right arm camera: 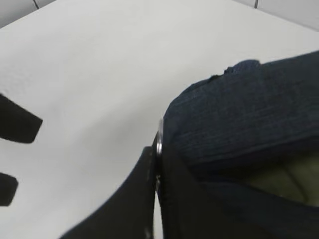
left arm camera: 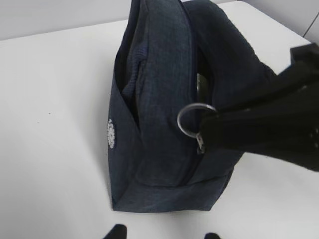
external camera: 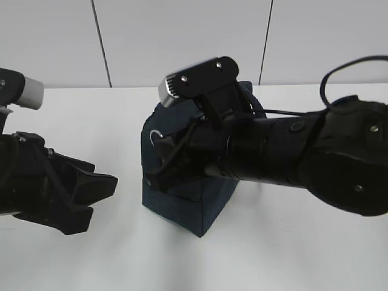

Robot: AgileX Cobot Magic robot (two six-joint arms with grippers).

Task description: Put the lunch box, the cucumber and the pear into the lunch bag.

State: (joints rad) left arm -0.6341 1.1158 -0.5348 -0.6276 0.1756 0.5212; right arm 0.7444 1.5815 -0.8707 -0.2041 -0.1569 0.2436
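Note:
My right gripper is about to pull the ring pull point(external camera: 156, 134) toward the back of the lunch bag, but the lunch bag's front end is loose below the ring pull. Next, my left gripper grips that end point(external camera: 149, 151) first.
The dark navy lunch bag point(external camera: 182, 203) stands in the middle of the white table; it also shows in the left wrist view point(left arm camera: 159, 124) and the right wrist view point(right arm camera: 239, 114). Its zipper is partly open and silvery lining point(left arm camera: 202, 82) shows in the gap. My right gripper point(external camera: 160, 148) is shut on the metal ring pull point(left arm camera: 179, 122) at the bag's top front, and the ring point(right arm camera: 159, 142) shows pinched between the jaws point(right arm camera: 158, 154). My left gripper point(external camera: 103, 197) is open and empty, just left of the bag point(left arm camera: 163, 234). The lunch box, cucumber and pear are out of view.
The right arm point(external camera: 303, 151) reaches across over the bag from the right. The left gripper's fingers point(right arm camera: 17, 124) show at the left edge of the right wrist view. A white wall point(external camera: 182, 36) rises behind the table.

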